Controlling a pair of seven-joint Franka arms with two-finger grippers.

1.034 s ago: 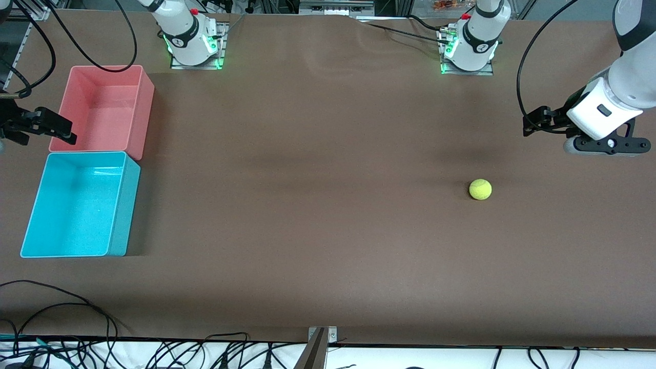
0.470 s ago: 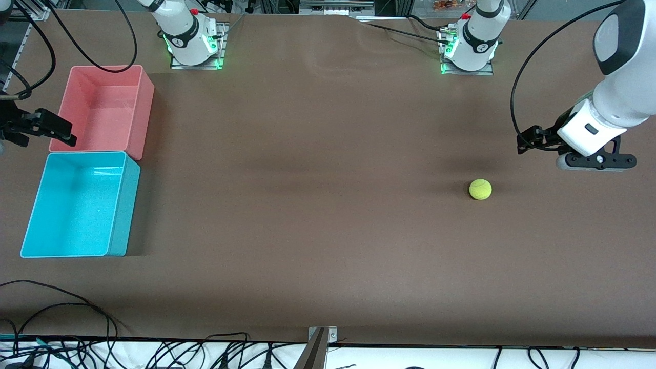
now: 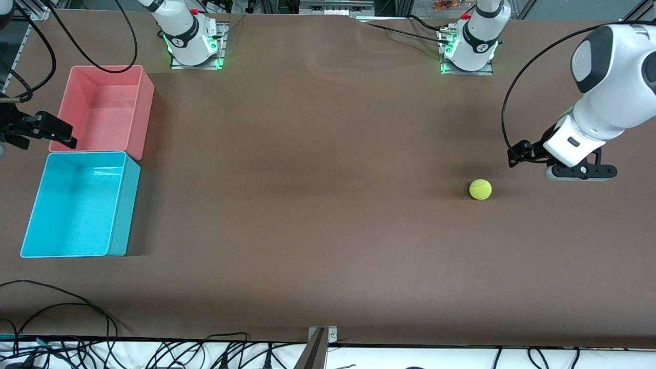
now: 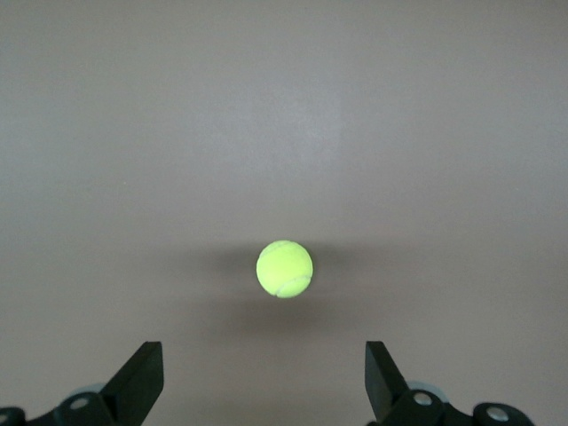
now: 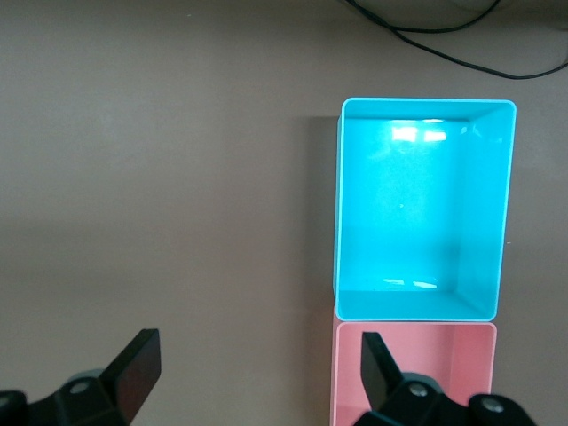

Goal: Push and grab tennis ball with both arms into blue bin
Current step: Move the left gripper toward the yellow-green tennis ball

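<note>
I expect the tennis ball (image 3: pixel 480 189) to roll off freely toward the blue bin when I push with my left gripper, since the brown table (image 3: pixel 301 206) between is clear.
The yellow-green tennis ball (image 3: pixel 480 189) rests on the brown table toward the left arm's end. My left gripper (image 3: pixel 520 154) hangs open over bare table beside the ball. In the left wrist view the ball (image 4: pixel 284 268) lies ahead of the open left gripper (image 4: pixel 262 359), untouched. The blue bin (image 3: pixel 124 205) stands empty at the right arm's end. My right gripper (image 3: pixel 60 134) waits open over the table's end, beside the pink bin. The right wrist view shows the blue bin (image 5: pixel 338 204) ahead of the open right gripper (image 5: pixel 257 353), which holds nothing.
An empty pink bin (image 3: pixel 146 102) touches the blue bin and stands farther from the front camera; it also shows as the pink bin (image 5: pixel 426 355) in the right wrist view. Cables (image 3: pixel 61 307) trail over the table's front edge. The arm bases (image 3: pixel 192 38) stand along the back.
The left arm has swung its gripper down and in toward the tennis ball. The ball has not moved. The right gripper has barely shifted.
</note>
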